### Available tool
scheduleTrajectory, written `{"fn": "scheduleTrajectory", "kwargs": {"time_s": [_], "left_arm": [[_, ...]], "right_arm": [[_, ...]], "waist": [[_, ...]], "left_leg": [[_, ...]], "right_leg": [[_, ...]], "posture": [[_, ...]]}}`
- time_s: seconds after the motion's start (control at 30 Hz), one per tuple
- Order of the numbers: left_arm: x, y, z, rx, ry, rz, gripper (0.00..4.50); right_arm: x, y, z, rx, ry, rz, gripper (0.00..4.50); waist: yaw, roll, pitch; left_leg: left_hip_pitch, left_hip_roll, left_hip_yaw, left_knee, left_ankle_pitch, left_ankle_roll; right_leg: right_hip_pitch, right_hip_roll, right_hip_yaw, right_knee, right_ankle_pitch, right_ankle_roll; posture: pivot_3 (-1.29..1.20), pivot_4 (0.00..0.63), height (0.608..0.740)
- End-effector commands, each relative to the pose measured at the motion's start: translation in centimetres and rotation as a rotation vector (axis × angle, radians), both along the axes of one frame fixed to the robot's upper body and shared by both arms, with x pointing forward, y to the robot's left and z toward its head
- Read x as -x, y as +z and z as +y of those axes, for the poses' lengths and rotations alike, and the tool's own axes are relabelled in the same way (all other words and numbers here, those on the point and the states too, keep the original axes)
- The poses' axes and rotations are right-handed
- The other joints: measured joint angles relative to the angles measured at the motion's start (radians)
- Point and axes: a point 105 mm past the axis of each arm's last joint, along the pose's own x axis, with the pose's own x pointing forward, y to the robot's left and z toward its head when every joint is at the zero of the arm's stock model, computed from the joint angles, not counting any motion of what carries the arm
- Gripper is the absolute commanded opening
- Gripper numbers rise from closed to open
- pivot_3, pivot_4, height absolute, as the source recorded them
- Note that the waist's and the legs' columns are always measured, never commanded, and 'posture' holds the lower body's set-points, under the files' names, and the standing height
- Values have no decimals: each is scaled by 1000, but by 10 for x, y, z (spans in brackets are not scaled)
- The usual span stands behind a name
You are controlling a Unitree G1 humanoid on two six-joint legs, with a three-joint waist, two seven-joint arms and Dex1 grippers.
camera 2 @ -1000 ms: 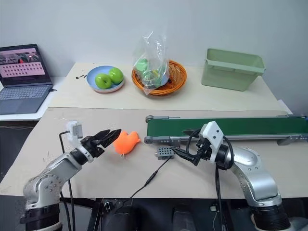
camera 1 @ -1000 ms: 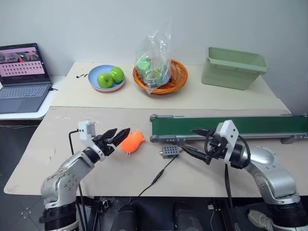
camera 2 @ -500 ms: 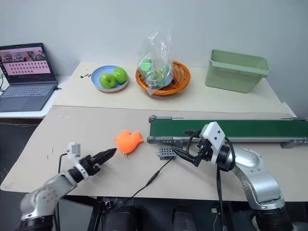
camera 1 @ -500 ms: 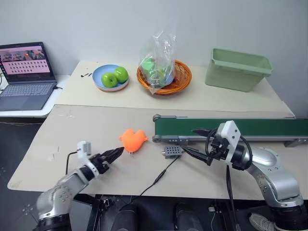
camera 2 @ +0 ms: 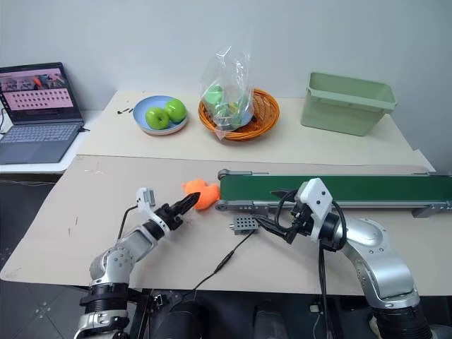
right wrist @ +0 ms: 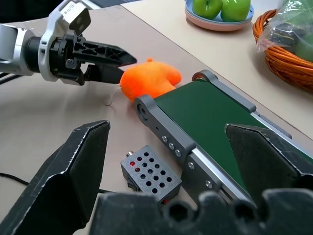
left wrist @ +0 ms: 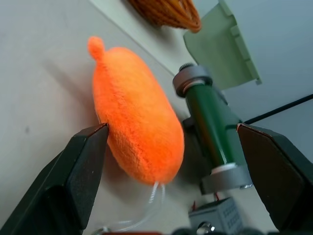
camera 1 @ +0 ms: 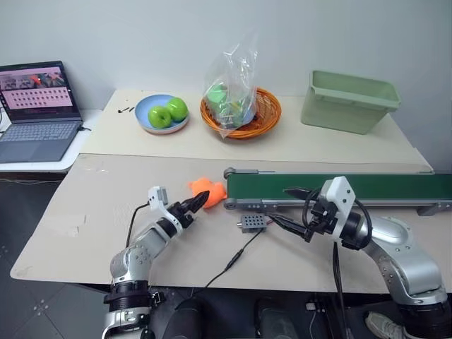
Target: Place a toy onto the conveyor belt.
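My gripper will squeeze the orange toy (camera 1: 207,191) thin and make it bulge above the fingers when it lifts the toy, because the fuzzy, rounded side (left wrist: 139,120) looks soft and stuffed.
The orange toy (camera 1: 209,191) lies on the table right beside the left end roller of the dark green conveyor belt (camera 1: 339,187). My left gripper (camera 1: 196,203) is open and points at the toy from the near left, its fingertips at the toy's side. In the left wrist view the toy (left wrist: 139,129) sits just ahead of the spread fingers (left wrist: 78,171), with the roller behind it. My right gripper (camera 1: 280,205) hangs open just in front of the belt, holding nothing. The right wrist view takes in the toy (right wrist: 146,81), the belt (right wrist: 215,122) and the left gripper (right wrist: 117,66).
A small grey control box (camera 1: 252,222) with a black cable lies in front of the belt's left end. At the back stand a blue plate of green apples (camera 1: 161,115), an orange basket with a plastic bag (camera 1: 240,109) and a pale green bin (camera 1: 349,99). A laptop (camera 1: 35,99) sits far left.
My left gripper has swung forward and right up to the toy. The toy has shifted right, up to the belt's end roller. The right arm has stayed put.
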Motion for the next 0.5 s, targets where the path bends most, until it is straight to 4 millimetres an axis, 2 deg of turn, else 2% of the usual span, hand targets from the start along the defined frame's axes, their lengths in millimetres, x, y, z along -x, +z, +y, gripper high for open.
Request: {"fn": "scheduleTrajectory", "kwargs": {"time_s": [0.03,0.17,0.27,0.5], "left_arm": [[-5,7,0,15,32,-19,4458],[-6,7,-4,30,29,-8,4458],[-5,7,-5,42,29,-4,3793],[-5,6,-7,53,33,-2,1130]], "right_arm": [[1,14,-3,0,2,-60,4500],[0,16,-2,-3,8,-66,4500],[0,17,-2,-4,8,-66,4500],[0,17,-2,-5,7,-67,4500]], "waist": [[1,0,0],[1,0,0],[2,0,0],[2,0,0]], "left_leg": [[0,0,0,0,0,0],[0,0,0,0,0,0],[0,0,0,0,0,0],[0,0,0,0,0,0]], "right_leg": [[0,0,0,0,0,0],[0,0,0,0,0,0],[0,0,0,0,0,0],[0,0,0,0,0,0]], "posture": [[0,150,715],[0,150,715],[0,150,715],[0,150,715]]}}
